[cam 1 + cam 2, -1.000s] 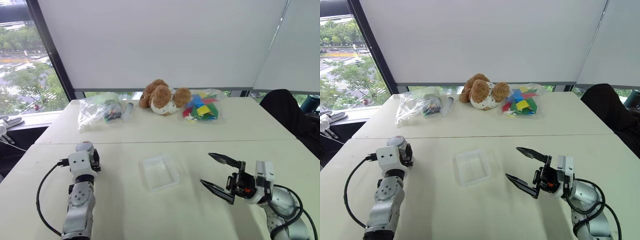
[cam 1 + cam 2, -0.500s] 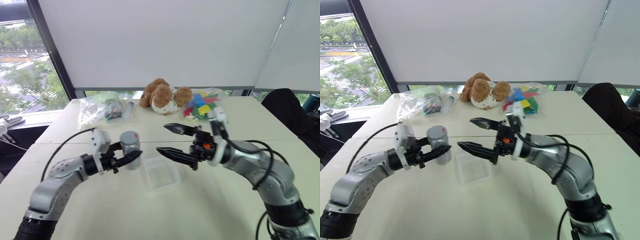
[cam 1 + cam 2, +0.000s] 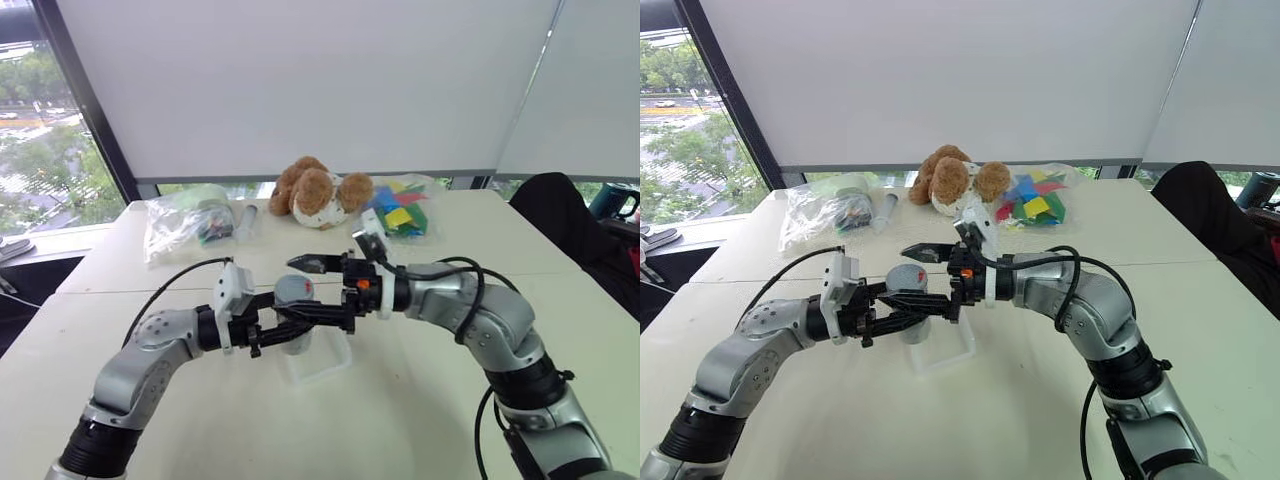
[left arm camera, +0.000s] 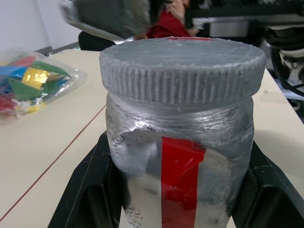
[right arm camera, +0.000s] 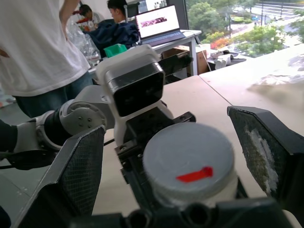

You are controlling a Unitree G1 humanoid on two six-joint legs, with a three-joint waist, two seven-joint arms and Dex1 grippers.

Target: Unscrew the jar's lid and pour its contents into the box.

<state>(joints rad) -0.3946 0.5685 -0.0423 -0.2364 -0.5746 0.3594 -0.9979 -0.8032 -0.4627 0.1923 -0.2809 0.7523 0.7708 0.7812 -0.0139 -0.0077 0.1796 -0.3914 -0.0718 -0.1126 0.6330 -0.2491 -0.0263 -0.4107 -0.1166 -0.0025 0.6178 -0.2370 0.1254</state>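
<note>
The grey lid (image 3: 294, 288) covers the jar's top from rim to rim (image 5: 190, 190), so it will come off in one piece and show a round opening when the robot unscrews it.
My left gripper (image 3: 285, 325) is shut on the silvery-grey jar (image 3: 294, 318) and holds it upright above the table's middle, its black fingers (image 4: 88, 192) on either side of the body with the red stripe. The ribbed grey lid (image 4: 183, 71) sits on the jar; its red mark shows in the right wrist view. From the right, my right gripper (image 3: 312, 290) is open, and its fingers (image 5: 78, 173) straddle the lid (image 5: 190, 159) with gaps on both sides. Just below the jar lies the clear box (image 3: 328, 362). The contents are hidden inside the jar.
At the table's far edge lie a clear bag (image 3: 185, 218), a clear tube (image 3: 245, 220), a brown teddy bear (image 3: 315, 192) and a bag of coloured pieces (image 3: 400, 212). A dark chair (image 3: 560, 215) stands at the right. A person (image 5: 42, 47) stands to the left of the table.
Both arms rose and swung inward. The left gripper turned level and brought the jar over the box. The open right gripper came from the right and closed in around the lid.
</note>
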